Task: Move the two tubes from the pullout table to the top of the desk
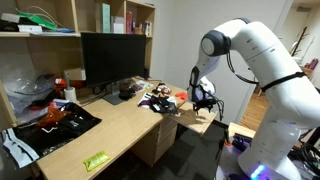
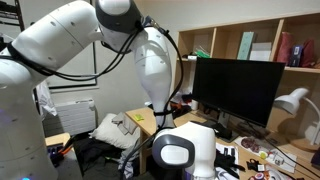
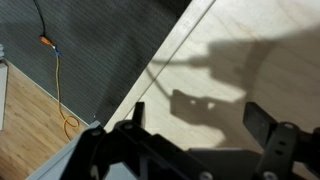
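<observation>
My gripper should straighten itself and move inward [image 1: 185,114] toward the desk to find tubes, because it hangs open and crooked by the pullout table's edge [image 3: 165,58] over empty wood.
My gripper [image 1: 204,100] hangs at the right end of the long light-wood desk [image 1: 120,135], just above a small wooden board, the pullout table [image 1: 208,122]. In the wrist view the gripper [image 3: 197,110] is open. Its dark fingers [image 3: 262,122] stand wide apart over bare light wood [image 3: 230,40], with only their shadow between them. The two tubes cannot be made out in any view.
A black monitor [image 1: 113,58] stands at the back of the desk, also seen as the monitor [image 2: 236,88]. Small clutter [image 1: 160,97] lies beside it and a green packet [image 1: 96,160] near the front edge. Grey carpet and an orange cable [image 3: 58,80] lie below the wood's edge.
</observation>
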Available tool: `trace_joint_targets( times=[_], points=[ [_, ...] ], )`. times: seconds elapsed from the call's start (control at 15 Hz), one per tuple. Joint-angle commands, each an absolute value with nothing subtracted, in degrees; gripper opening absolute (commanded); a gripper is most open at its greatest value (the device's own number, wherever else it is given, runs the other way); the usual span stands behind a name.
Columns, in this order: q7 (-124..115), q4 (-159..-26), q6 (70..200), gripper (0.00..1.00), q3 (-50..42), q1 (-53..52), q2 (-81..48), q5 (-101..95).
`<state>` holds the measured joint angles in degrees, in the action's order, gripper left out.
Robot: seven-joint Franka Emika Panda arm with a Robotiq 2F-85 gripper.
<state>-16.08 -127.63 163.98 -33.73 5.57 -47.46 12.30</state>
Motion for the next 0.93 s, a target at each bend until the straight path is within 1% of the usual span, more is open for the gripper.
trace_joint_targets(
  times=[0.0, 0.27, 0.53, 0.73, 0.87],
  points=[
    [-17.5, -127.7, 164.0, 1.00, -33.2, 6.3, -47.1, 10.4],
    [-26.0, -124.1, 160.0, 1.00, -32.4, 5.0, -50.1, 13.6],
    [-38.7, -119.4, 149.4, 1.00, -31.9, 2.7, -52.9, 14.4],
    [-45.4, -116.3, 143.4, 1.00, -30.4, 3.4, -52.8, 13.0],
    [-47.8, -116.1, 142.3, 1.00, -29.3, 4.4, -51.7, 12.9]
  ],
)
